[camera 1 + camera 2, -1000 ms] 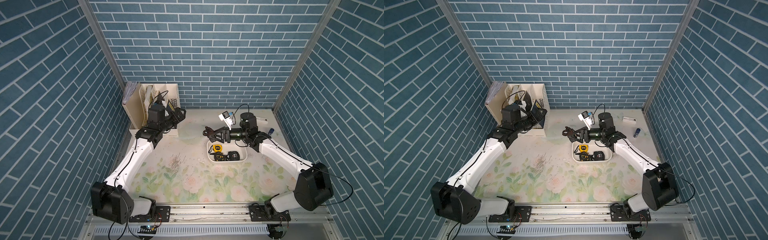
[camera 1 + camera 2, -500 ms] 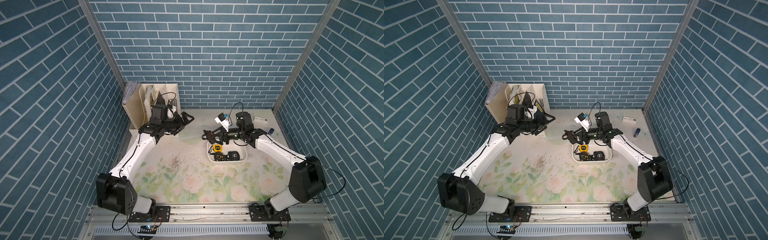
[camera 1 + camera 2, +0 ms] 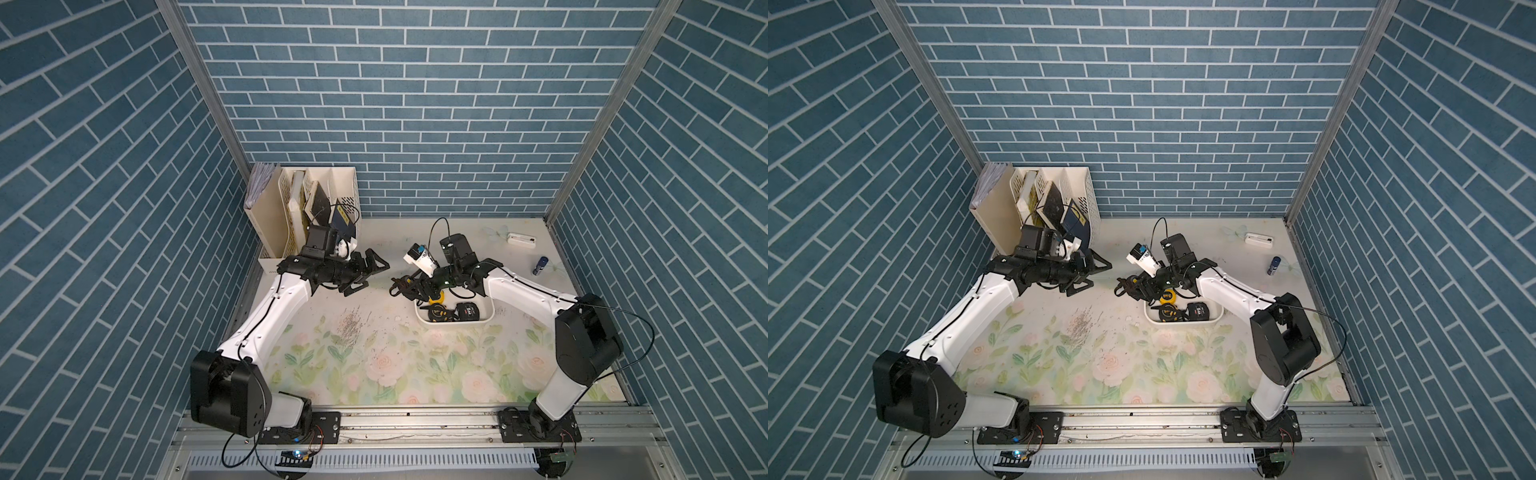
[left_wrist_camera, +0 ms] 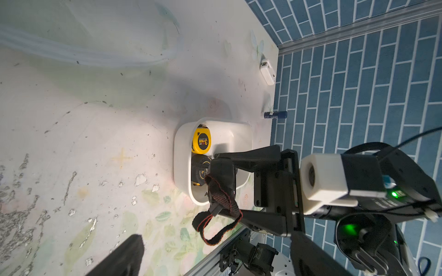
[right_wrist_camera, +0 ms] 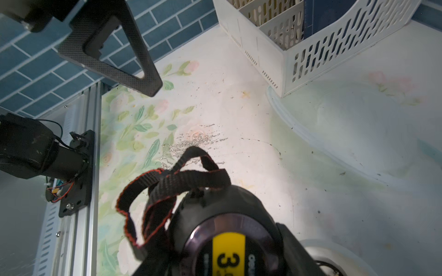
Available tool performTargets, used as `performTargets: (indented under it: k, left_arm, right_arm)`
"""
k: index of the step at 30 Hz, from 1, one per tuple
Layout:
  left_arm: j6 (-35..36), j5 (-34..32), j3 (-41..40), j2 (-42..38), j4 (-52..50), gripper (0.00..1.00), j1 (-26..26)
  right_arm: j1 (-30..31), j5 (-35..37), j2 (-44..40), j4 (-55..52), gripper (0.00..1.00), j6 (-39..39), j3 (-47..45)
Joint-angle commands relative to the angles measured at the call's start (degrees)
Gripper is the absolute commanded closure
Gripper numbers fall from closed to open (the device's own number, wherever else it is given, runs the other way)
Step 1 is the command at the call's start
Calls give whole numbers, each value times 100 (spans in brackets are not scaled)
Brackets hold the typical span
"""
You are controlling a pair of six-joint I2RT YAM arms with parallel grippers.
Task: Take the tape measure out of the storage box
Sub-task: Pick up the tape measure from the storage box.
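Observation:
My gripper is holding the black tape measure, and the strap's loop hangs limp. The strap should trail along and curl loosely beside the tape measure when I carry it down.
My right gripper is shut on a black tape measure with a yellow label, held in the air over the left end of the storage box. Its black strap with red edging dangles free. The shallow white box holds a yellow tape measure, a black-and-yellow one and a black one. My left gripper is open and empty, higher than the right gripper and facing it across a short gap, its fingers wide apart.
A cream slotted file organizer with books stands at the back left, just behind my left arm. A small white device and a small blue bottle lie at the back right. The mat has scuffed patches.
My left arm has swung away from the organizer toward the middle, its open gripper now facing the right one. The right gripper has shifted slightly left, still holding the tape measure.

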Motion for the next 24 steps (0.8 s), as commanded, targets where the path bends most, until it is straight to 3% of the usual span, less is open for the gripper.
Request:
performTargets:
  k: [1,10,24]
  left_arm:
    - [314,96,-115,66,-305,0,-24]
    - [584,127,-402,200,-372,0,-125]
    - [565,953,-844,8,153,0,-382]
  right_arm:
    - [213,470,-268,-66,100,-349,39]
    - [615,424,-385,-130,100,-339,43]
    - [1031,126,-510,-309,100,-218,373]
